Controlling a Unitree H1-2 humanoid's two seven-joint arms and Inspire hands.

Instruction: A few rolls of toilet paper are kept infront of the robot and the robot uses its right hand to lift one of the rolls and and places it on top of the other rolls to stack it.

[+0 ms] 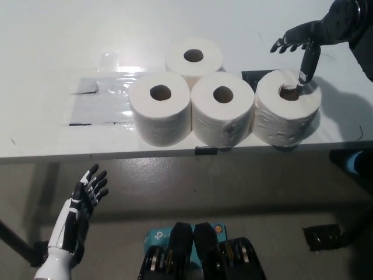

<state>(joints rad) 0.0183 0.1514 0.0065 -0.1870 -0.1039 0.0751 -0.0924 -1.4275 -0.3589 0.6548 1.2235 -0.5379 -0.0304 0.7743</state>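
My right gripper will make the white toilet paper roll (285, 116) tilt when I lift it, because my right hand's thumb reaches down to the roll's core hole (289, 92) from above, to grip the roll at only one side.
Four white toilet paper rolls stand upright on the white table (46, 46). Three sit in a front row: a left roll (159, 108), a middle roll (222, 111) and a right roll (288, 109). A fourth roll (194, 58) stands behind the left and middle ones. My black right hand (306, 41) hovers above the right roll, fingers spread, with one finger pointing down at the rim of its core hole. It holds nothing. My white left hand (81, 210) rests open below the table edge at the lower left.
A clear plastic sheet (102, 99) lies flat on the table left of the rolls. A dark patch (252, 76) shows behind the right roll. The table's front edge (116, 154) runs just below the front row. A blue box (157, 236) lies on the floor.
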